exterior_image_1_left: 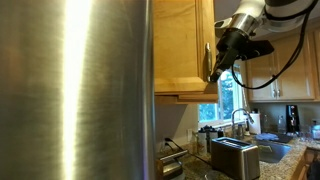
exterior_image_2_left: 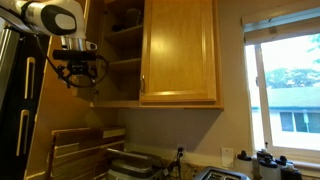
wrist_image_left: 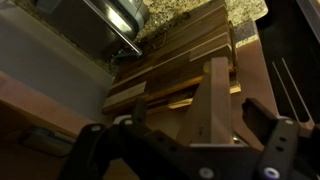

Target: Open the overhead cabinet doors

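I need to move back, go around to the door's inner side [exterior_image_2_left: 95, 22] and push the door wider, because the open door's edge [wrist_image_left: 212, 100] is between my gripper's spread fingers.
The overhead cabinet has two honey-oak doors. One door [exterior_image_2_left: 180, 50] is closed, with its slim metal handle [exterior_image_2_left: 143, 84] at its inner edge. The other door [exterior_image_1_left: 212, 60] is swung open and seen edge-on, baring the cabinet shelves [exterior_image_2_left: 125, 40]. My gripper [exterior_image_1_left: 224, 60] is at this open door's lower edge; it also shows in an exterior view [exterior_image_2_left: 78, 68]. In the wrist view the door's edge [wrist_image_left: 213, 105] stands between the fingers of my gripper [wrist_image_left: 200, 118]. The fingers are spread wider than the door, so the gripper is open.
A large stainless-steel fridge [exterior_image_1_left: 80, 90] fills one side. Below are a toaster [exterior_image_1_left: 235, 155], a sink faucet [exterior_image_1_left: 240, 120] and wooden boards [exterior_image_2_left: 75, 150] on a granite counter [wrist_image_left: 190, 20]. A window [exterior_image_2_left: 290, 90] is beside the cabinet.
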